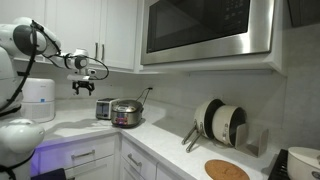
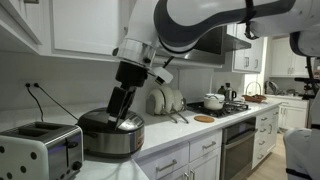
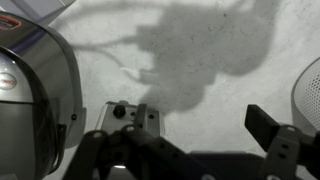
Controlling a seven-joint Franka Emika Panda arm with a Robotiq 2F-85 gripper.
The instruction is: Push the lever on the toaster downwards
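Note:
The black knob (image 3: 119, 111) shows which is the toaster's control side (image 3: 137, 118), so the lever hidden above the knob will go straight down toward it when I push.
The toaster (image 1: 104, 108) is a small shiny silver box on the white counter, next to the round cooker (image 1: 126, 113). It also sits at the lower left (image 2: 38, 150) in an exterior view, with two slots on top. My gripper (image 1: 85, 88) hangs in the air, above and a little to the side of the toaster, touching nothing. From the opposite side the gripper (image 2: 118, 116) appears above the cooker (image 2: 112, 136). In the wrist view the gripper (image 3: 205, 132) is open, with bare counter between its fingers (image 3: 265, 122). The toaster's dark lever is on its front side, near the lower left in the second exterior view.
A taller white appliance (image 1: 40, 98) stands beside the arm. A microwave (image 1: 205, 30) hangs over the counter, with pans in a rack (image 1: 220, 122) and a round wooden board (image 1: 226, 170) farther along. Cables (image 2: 40, 100) run up the wall behind the toaster. A stove (image 2: 215, 102) holds a pot.

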